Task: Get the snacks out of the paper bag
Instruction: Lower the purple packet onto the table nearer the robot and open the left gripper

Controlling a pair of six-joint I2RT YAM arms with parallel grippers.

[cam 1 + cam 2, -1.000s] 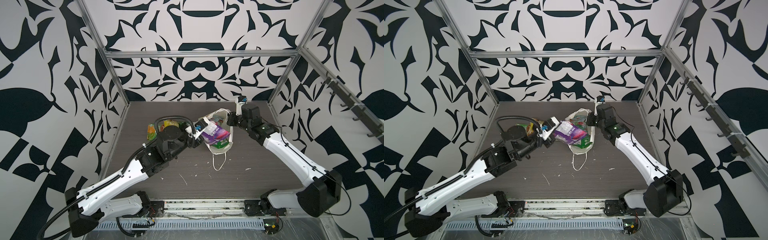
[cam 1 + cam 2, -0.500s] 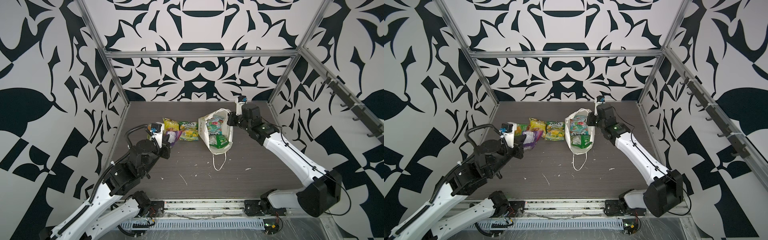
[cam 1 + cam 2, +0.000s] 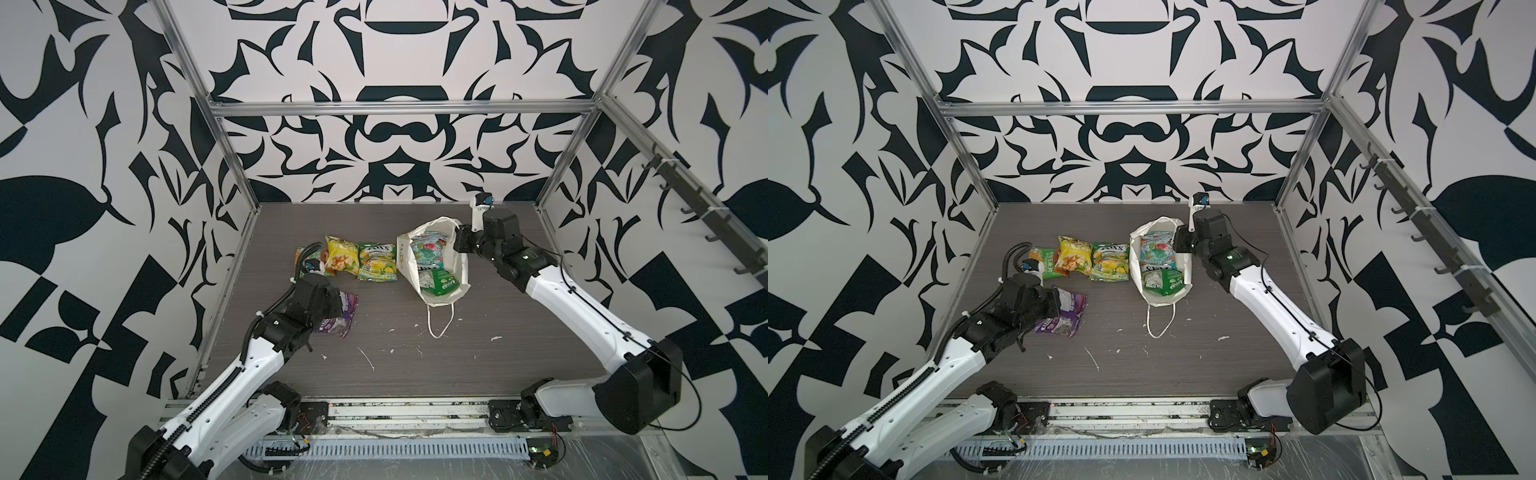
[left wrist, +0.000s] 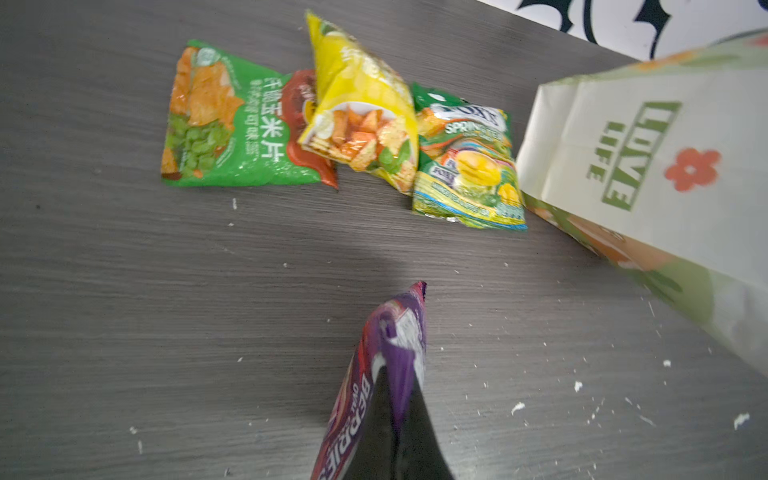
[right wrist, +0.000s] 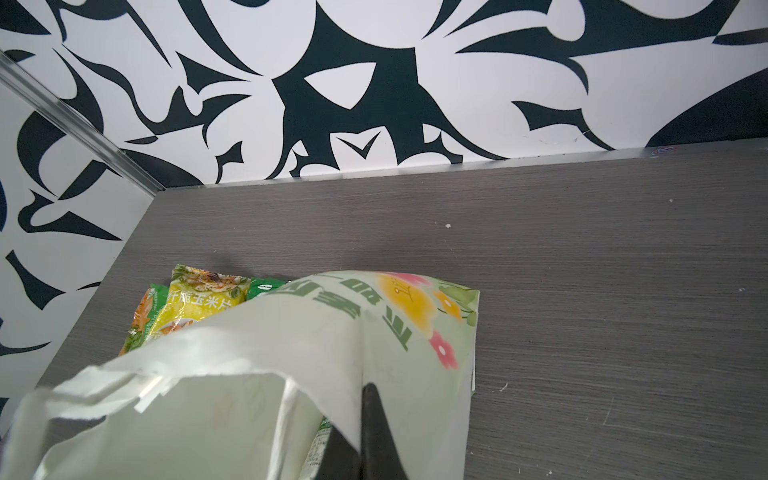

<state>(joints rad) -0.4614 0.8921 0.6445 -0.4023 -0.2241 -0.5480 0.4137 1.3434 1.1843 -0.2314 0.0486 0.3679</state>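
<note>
The wood [image 4: 240, 248] in front of the green packet [image 4: 240, 120] is free, so my left gripper should go on carrying the purple packet there until the purple packet lies flat, and then let go.
The white paper bag [image 3: 404, 259] [image 3: 1136, 257] [image 4: 648, 166] stands open at mid-table. A teal-red snack [image 3: 428, 249] and a green one [image 3: 441, 282] show inside it. My right gripper [image 3: 457, 243] [image 5: 361, 415] is shut on the bag's right wall [image 5: 399, 374]. Left of the bag lie a green packet [image 4: 216, 137], a yellow packet [image 3: 341, 259] [image 4: 361, 116] and a FOX'S packet [image 3: 376, 262] [image 4: 469, 166]. My left gripper [image 3: 338, 305] [image 4: 398, 374] is shut on a purple packet [image 3: 343, 318] [image 3: 1065, 316] [image 4: 399, 332], low over the table in front of that row.
One cord handle [image 3: 440, 320] of the bag trails toward the front. White crumbs [image 3: 368, 357] are scattered on the dark wood table [image 3: 415, 365]. Patterned walls with metal posts close in the left, back and right.
My left gripper has drawn the purple packet out of the bag's mouth and carried it left and toward the front, down near the table. The right gripper stays on the bag.
</note>
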